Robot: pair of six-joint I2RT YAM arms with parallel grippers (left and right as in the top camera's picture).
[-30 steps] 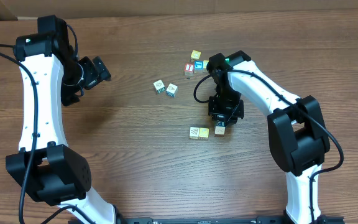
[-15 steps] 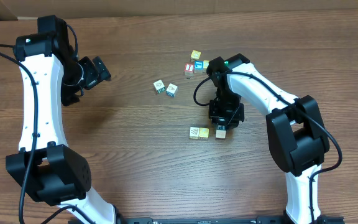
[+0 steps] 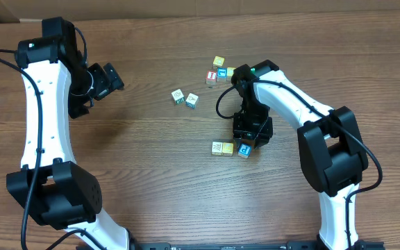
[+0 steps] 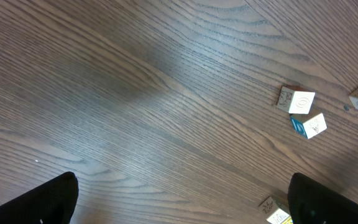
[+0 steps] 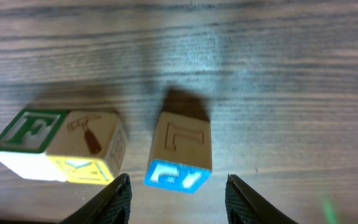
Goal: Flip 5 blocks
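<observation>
I should close my right gripper and push the blue-faced block (image 3: 244, 151) flush from its free side (image 3: 250, 152), because it sits crooked beside the yellow block.
A blue-faced lettered block (image 5: 179, 155) lies on the table between my right gripper's (image 5: 178, 202) open jaws, with a gap on each side. From overhead this block (image 3: 244, 151) shows its blue face up just below the right gripper (image 3: 248, 141). Beside it sit a green-lettered block (image 5: 27, 130) and a yellow block (image 5: 86, 149), touching each other. Two whitish blocks (image 3: 178, 96) (image 3: 192, 101) lie near the table's middle. My left gripper (image 3: 110, 78) hovers wide open at the far left, holding nothing.
A cluster of cubes sits behind the right arm: a red-lettered cube (image 3: 212, 76), a blue-faced one (image 3: 221, 73) and yellow ones (image 3: 219, 62). The left wrist view shows the whitish pair (image 4: 297, 101) (image 4: 309, 126) on the wood table (image 4: 135, 93).
My right gripper has opened and let go of the block, which now rests with its blue face up. The left arm has not moved.
</observation>
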